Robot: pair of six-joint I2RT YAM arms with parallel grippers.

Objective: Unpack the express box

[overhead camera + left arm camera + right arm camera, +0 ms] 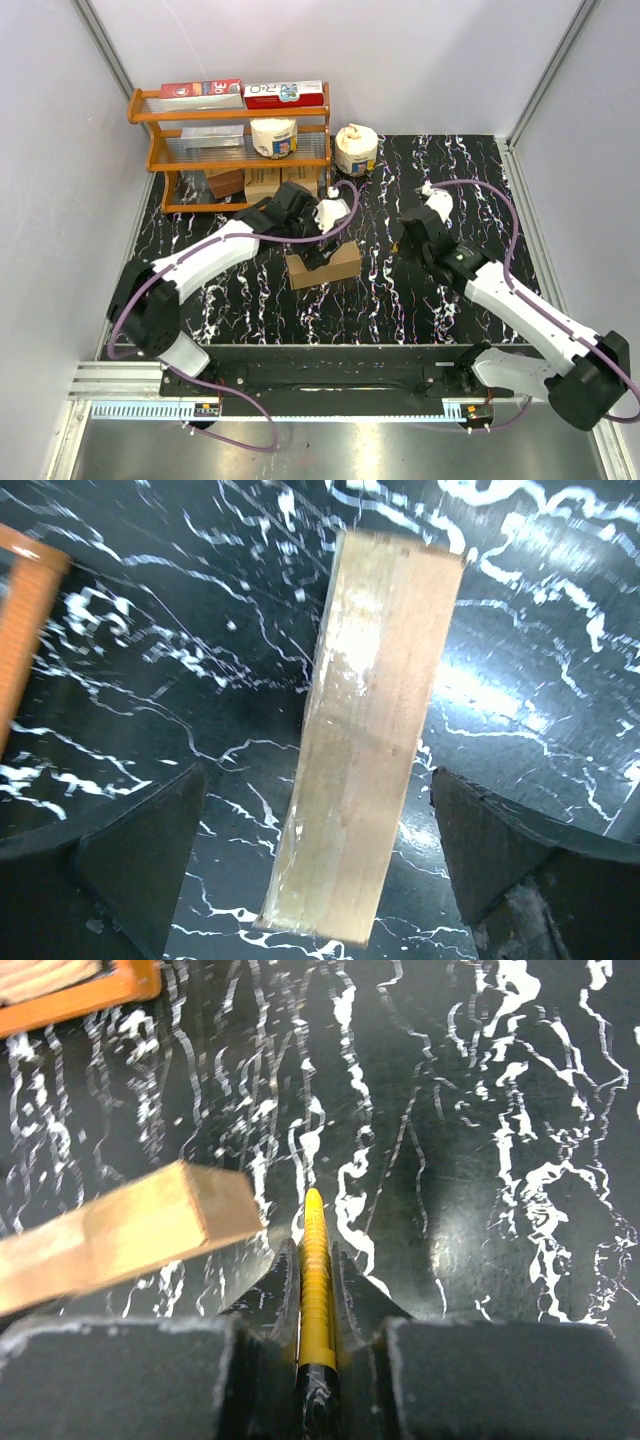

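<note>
The express box is lying crosswise and my right gripper is closed on the yellow cutter (315,1260). I need to put the cutter down and turn the box (344,264) lengthwise before I open it.
The express box (323,265), a plain brown carton, lies on the black marbled table near the middle. In the left wrist view it (370,750) runs lengthwise between my fingers, with clear tape glinting on its top. My left gripper (318,240) (315,855) hovers over it, open, with a gap between each finger and the box's sides. My right gripper (405,235) (315,1280) is to the right of the box, shut on a yellow ridged cutter (315,1250) that points forward. A corner of the box (120,1235) shows at the left of the right wrist view.
An orange rack (150,150) stands at the back left, holding red-and-white cartons (200,90), a white roll (273,137) and small brown boxes (228,182). Another white roll (355,150) stands right of the rack. White walls enclose the table on three sides.
</note>
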